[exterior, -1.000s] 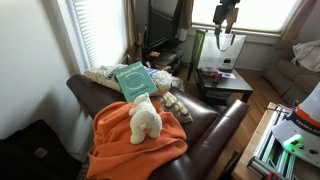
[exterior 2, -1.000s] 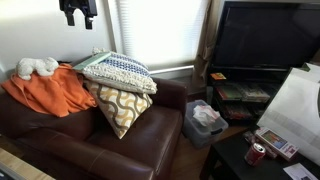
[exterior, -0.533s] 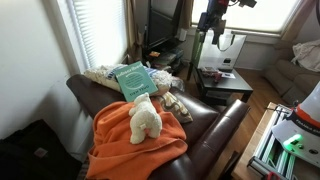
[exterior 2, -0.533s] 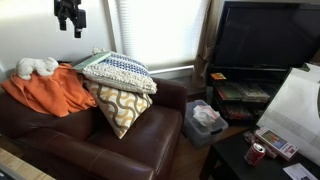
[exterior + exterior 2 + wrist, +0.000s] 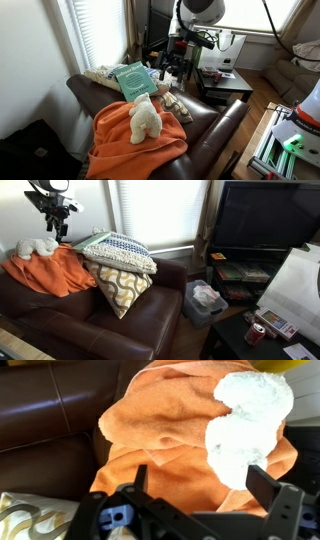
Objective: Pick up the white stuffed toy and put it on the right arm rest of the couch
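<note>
The white stuffed toy [image 5: 145, 121] is lying clear on top of the orange blanket. My open gripper keeps going down to its nearest end [image 5: 143, 103] until the fingers are on both sides of it.
The white stuffed toy [image 5: 146, 117] lies on top of an orange blanket [image 5: 140, 145] draped over one end of the dark brown leather couch [image 5: 60, 310]. It also shows in the other exterior view [image 5: 36, 248] and in the wrist view [image 5: 248, 420]. My gripper [image 5: 58, 225] is open and empty. It hangs in the air above and beside the toy, apart from it. In the wrist view the gripper [image 5: 205, 485] has its fingers spread over the blanket, with the toy just beyond the right finger. The right arm rest [image 5: 172, 273] is at the couch's far end, past the pillows.
Two patterned pillows [image 5: 118, 255] are stacked on the couch between the blanket and the far arm rest. A clear plastic bin [image 5: 205, 300], a TV stand with a TV [image 5: 265, 220] and a dark low table [image 5: 225, 82] stand beyond the couch. Window blinds are behind it.
The arm has come down from high near the window and moved toward the blanket end of the couch. It now hangs close above the toy. The toy has not moved.
</note>
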